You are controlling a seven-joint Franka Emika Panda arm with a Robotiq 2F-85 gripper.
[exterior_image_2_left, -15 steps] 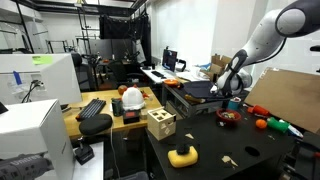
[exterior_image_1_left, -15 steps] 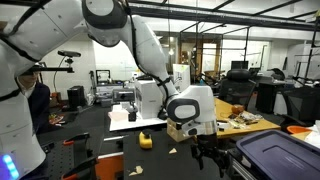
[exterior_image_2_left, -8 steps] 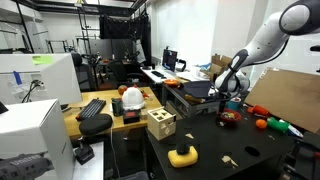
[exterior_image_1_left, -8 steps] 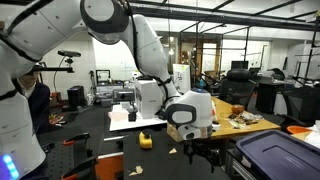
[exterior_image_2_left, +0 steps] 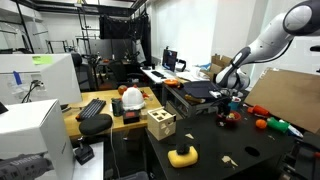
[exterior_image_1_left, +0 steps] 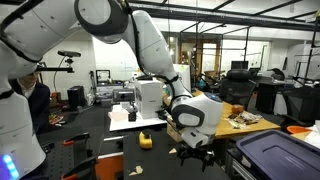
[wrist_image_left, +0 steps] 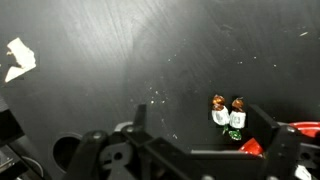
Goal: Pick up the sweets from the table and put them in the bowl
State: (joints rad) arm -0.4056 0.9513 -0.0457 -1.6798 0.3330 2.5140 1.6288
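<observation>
I should move toward the red bowl (wrist_image_left: 305, 128) as I go down, before I close my gripper, because the sweets (wrist_image_left: 229, 113) lie off-centre, near one finger of my open gripper.
Two sweets (wrist_image_left: 228, 116) in white wrappers with brown tops lie side by side on the black table (wrist_image_left: 90, 110). My gripper (wrist_image_left: 205, 125) hangs open just above them, and they sit between its fingers, closer to the right finger (wrist_image_left: 270, 125). Nothing is held. In both exterior views the gripper (exterior_image_1_left: 195, 156) (exterior_image_2_left: 227, 103) points down close over the table. The red bowl (exterior_image_2_left: 229, 117) stands right beside it. A red edge (wrist_image_left: 304, 130) shows at the lower right of the wrist view. The sweets are a small white spot beside the red bowl in the second exterior view.
A white paper scrap (wrist_image_left: 18, 58) lies at the far left. A yellow toy (exterior_image_1_left: 146, 140) (exterior_image_2_left: 182, 155), a wooden cube (exterior_image_2_left: 160, 124), an orange ball (exterior_image_2_left: 261, 124) and a dark bin (exterior_image_1_left: 275, 155) are also on the table.
The arm has come down and shifted slightly left in exterior view 1, bringing the gripper low over the table.
</observation>
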